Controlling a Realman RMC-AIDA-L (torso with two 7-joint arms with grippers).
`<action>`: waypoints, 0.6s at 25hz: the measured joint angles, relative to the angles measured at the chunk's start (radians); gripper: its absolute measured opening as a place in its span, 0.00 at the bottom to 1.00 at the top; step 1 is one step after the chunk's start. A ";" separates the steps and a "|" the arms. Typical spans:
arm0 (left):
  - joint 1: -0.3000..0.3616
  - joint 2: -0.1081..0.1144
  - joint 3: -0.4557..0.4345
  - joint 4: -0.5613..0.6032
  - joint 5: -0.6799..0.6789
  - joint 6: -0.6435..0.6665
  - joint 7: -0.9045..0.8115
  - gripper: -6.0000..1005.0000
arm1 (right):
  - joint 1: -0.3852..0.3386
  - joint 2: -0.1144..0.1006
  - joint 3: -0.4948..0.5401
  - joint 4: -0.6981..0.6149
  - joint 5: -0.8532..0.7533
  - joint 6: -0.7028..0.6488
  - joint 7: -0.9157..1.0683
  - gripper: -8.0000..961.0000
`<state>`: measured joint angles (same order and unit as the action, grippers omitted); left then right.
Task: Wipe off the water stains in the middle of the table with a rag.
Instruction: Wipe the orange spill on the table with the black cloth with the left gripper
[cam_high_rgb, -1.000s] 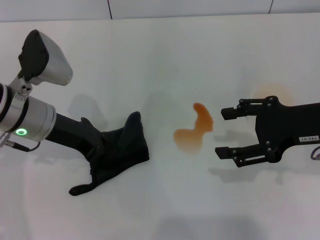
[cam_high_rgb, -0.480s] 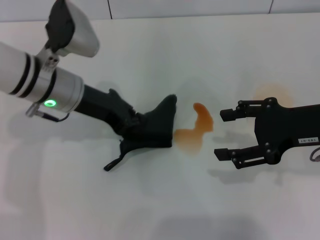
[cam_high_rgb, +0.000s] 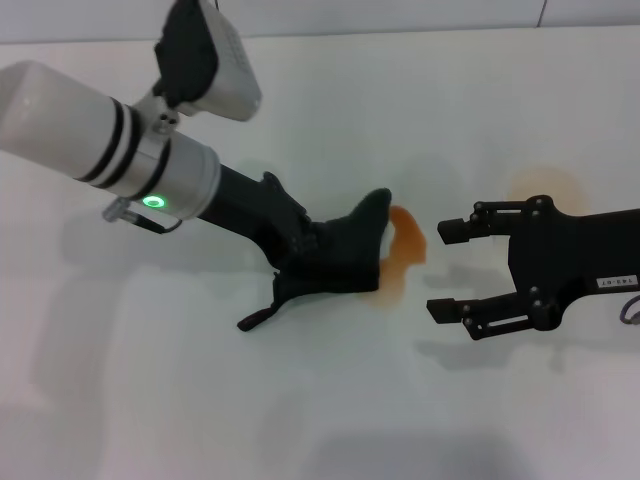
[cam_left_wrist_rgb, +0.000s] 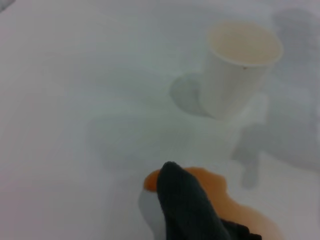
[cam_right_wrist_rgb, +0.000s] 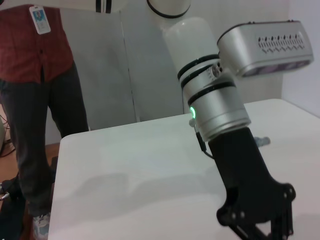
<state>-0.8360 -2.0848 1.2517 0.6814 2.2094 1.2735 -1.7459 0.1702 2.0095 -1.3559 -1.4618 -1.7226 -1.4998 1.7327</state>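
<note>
I should pull the rag back to the stain's far end (cam_high_rgb: 402, 211) with my left gripper and then push across the stain, because the orange-brown stain (cam_high_rgb: 406, 238) sticks out past the rag's edge.
The orange-brown water stains (cam_high_rgb: 407, 243) lie mid-table on the white table (cam_high_rgb: 330, 110). My left gripper (cam_high_rgb: 298, 243) is shut on the black rag (cam_high_rgb: 343, 258) and holds it low over the table. The rag's pointed corner reaches the puddle's near edge and covers part of it. In the left wrist view the rag (cam_left_wrist_rgb: 186, 210) lies over the puddle (cam_left_wrist_rgb: 239, 204). My right gripper (cam_high_rgb: 442, 270) is open and empty, just right of the puddle, hovering low over the table.
A white paper cup (cam_left_wrist_rgb: 241, 70) stands beyond the puddle in the left wrist view. The cup's faint pale-orange mouth lies behind the right gripper. The right wrist view shows the left arm (cam_right_wrist_rgb: 220, 115) and a person in a red shirt (cam_right_wrist_rgb: 42, 55) by the table's far side.
My left arm has dragged the rag rightward across the table until its corner overlaps the puddle. The right arm has not moved.
</note>
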 joint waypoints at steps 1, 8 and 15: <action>0.000 0.000 0.015 0.000 -0.010 -0.005 0.000 0.05 | 0.000 0.000 0.001 -0.002 0.000 0.000 0.000 0.86; 0.019 -0.001 0.185 -0.007 -0.127 -0.044 0.001 0.05 | 0.000 0.000 0.003 -0.004 0.000 -0.003 0.001 0.86; 0.021 -0.003 0.223 -0.010 -0.182 -0.058 0.047 0.05 | 0.000 0.000 -0.001 -0.006 0.002 -0.006 0.004 0.86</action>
<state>-0.8154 -2.0878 1.4745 0.6709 2.0277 1.2153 -1.6992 0.1702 2.0095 -1.3571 -1.4676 -1.7211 -1.5063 1.7362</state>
